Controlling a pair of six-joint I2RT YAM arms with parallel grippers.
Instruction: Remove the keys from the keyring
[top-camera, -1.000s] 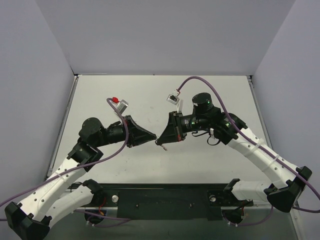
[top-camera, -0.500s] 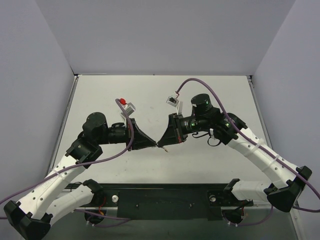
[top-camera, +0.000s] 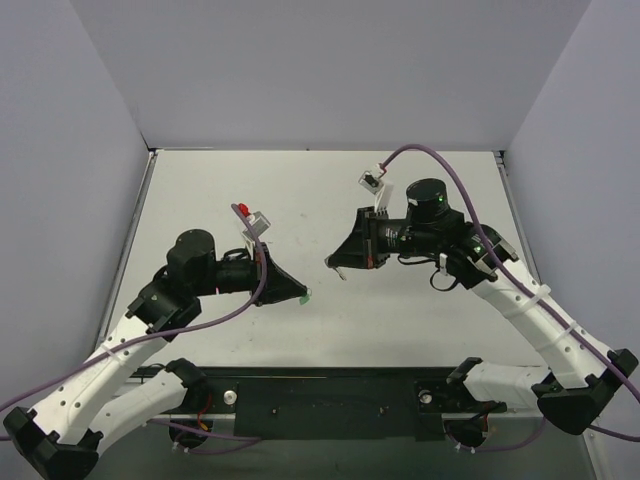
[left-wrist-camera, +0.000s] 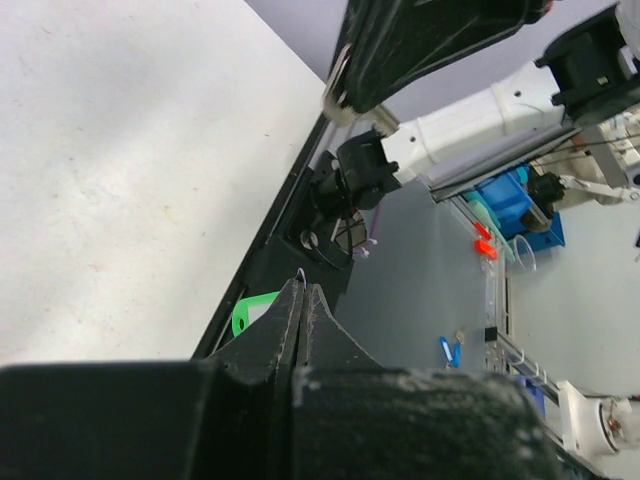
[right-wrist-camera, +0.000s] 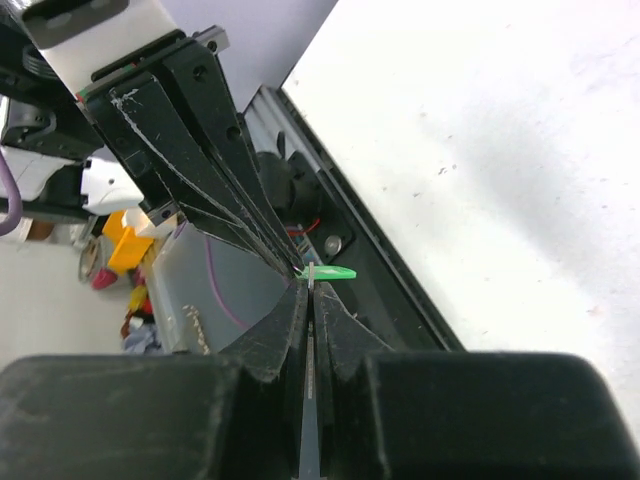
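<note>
I should keep moving my right gripper to the clear white table (top-camera: 305, 237) and let go of the grey key (top-camera: 341, 273) there, because the key is free of the green-tagged keyring.
My left gripper (top-camera: 300, 294) is shut on the thin ring of the keyring; its bright green tag (top-camera: 306, 297) sticks out at the fingertips. The tag also shows beside the closed jaws in the left wrist view (left-wrist-camera: 252, 310). My right gripper (top-camera: 330, 262) is shut on the slim grey metal key (right-wrist-camera: 309, 395), seen edge-on between its closed jaws. In the right wrist view, the green tag (right-wrist-camera: 336, 272) sits just beyond the key's tip, next to the left gripper's fingers (right-wrist-camera: 215, 185). Both grippers are held above the white table (top-camera: 300, 190), a small gap apart.
A black base rail (top-camera: 330, 395) runs along the table's near edge below both grippers. Grey walls close the table on the left, back and right. Purple cables loop over both wrists.
The two grippers were tip to tip; now they are apart. The right gripper has moved up and right with the key. The left gripper has drawn slightly back with the green tag.
</note>
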